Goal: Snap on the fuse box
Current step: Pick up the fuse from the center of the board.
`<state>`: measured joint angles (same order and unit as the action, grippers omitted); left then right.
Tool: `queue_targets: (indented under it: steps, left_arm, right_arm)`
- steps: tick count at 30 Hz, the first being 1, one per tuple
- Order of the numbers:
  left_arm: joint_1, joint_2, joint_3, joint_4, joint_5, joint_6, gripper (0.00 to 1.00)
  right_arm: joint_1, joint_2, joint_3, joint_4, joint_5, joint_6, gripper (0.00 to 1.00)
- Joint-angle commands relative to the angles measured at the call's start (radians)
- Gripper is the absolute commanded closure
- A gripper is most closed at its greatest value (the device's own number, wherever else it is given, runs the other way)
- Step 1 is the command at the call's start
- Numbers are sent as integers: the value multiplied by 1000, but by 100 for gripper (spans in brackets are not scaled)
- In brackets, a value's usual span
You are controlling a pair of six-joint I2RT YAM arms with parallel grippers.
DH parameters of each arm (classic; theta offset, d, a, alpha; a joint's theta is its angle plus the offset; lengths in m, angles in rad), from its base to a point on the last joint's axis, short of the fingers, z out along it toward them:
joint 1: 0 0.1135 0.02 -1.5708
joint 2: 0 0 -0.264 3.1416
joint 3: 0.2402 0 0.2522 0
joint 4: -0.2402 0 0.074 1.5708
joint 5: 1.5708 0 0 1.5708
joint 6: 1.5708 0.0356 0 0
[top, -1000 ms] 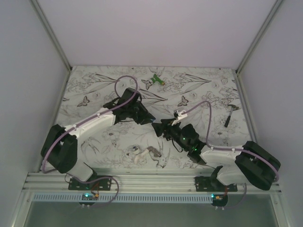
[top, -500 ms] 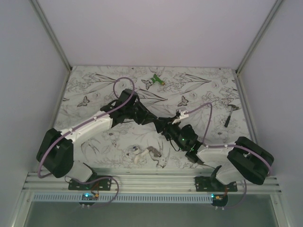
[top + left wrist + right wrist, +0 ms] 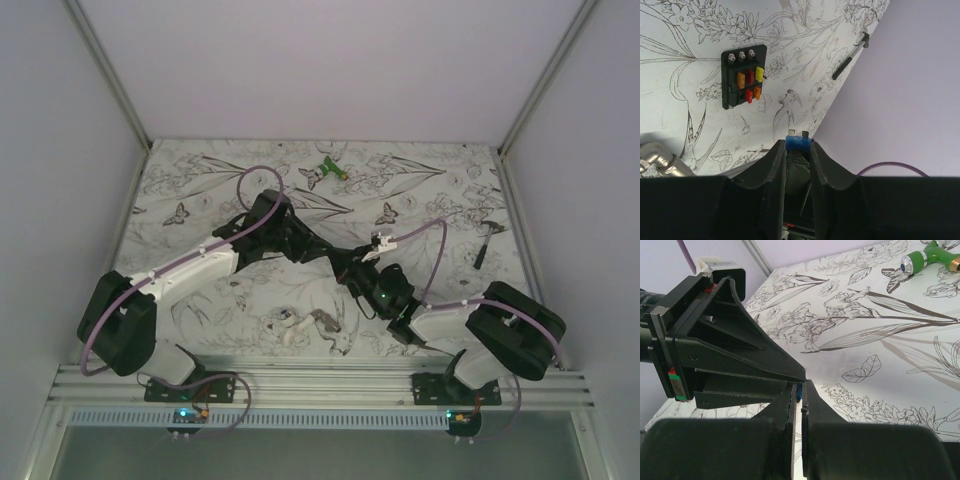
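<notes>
The blue fuse point(image 3: 798, 143) is held by both grippers, so next my left gripper opens and moves away before my right gripper lowers the fuse into the fuse box point(image 3: 744, 77).
The fuse box point(image 3: 744, 82), a black block holding red, orange and yellow fuses, lies flat on the flowered table and shows only in the left wrist view. My two grippers meet in mid-air over the table's middle. The left gripper point(image 3: 798, 146) point(image 3: 334, 257) is shut on a small blue fuse point(image 3: 798, 143), whose two metal blades stick out past the tips. From below, the right gripper point(image 3: 799, 390) point(image 3: 349, 269) is shut on the same blue fuse point(image 3: 798, 391), right against the left gripper's tip point(image 3: 801, 376).
A green plastic object point(image 3: 328, 168) point(image 3: 935, 252) lies at the back centre. A white-and-grey clump of small parts point(image 3: 300, 326) sits near the front edge. A small dark tool point(image 3: 486, 243) point(image 3: 850, 57) lies at the right. White walls close in the table.
The left arm hardly moved and the right arm's elbow shifted left, while the tips stayed close together. The right gripper went from open to shut on the fuse that the left one holds.
</notes>
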<state>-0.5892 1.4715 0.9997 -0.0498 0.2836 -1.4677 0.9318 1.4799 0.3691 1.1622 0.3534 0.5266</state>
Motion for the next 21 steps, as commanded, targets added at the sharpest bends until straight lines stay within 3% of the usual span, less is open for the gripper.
queue_targets:
  steps: [1, 7, 12, 15, 21]
  left_arm:
    - [-35, -31, -19, 34, 103, -48, 89]
    - [-32, -39, -31, 41, 96, -46, 85]
    - [-17, -36, -38, 39, 96, -25, 58]
    - [1, -44, -50, 40, 94, -7, 47]
    - [51, -70, -89, 35, 95, 53, 26]
  right_arm:
    - [1, 17, 44, 5, 66, -19, 100]
    - [1, 6, 61, -45, 47, -44, 100]
    - [0, -32, 83, -177, -20, -66, 100]
    - [-11, -78, 83, -293, -58, -67, 100]
    - [-73, -202, 161, -711, -162, -93, 100]
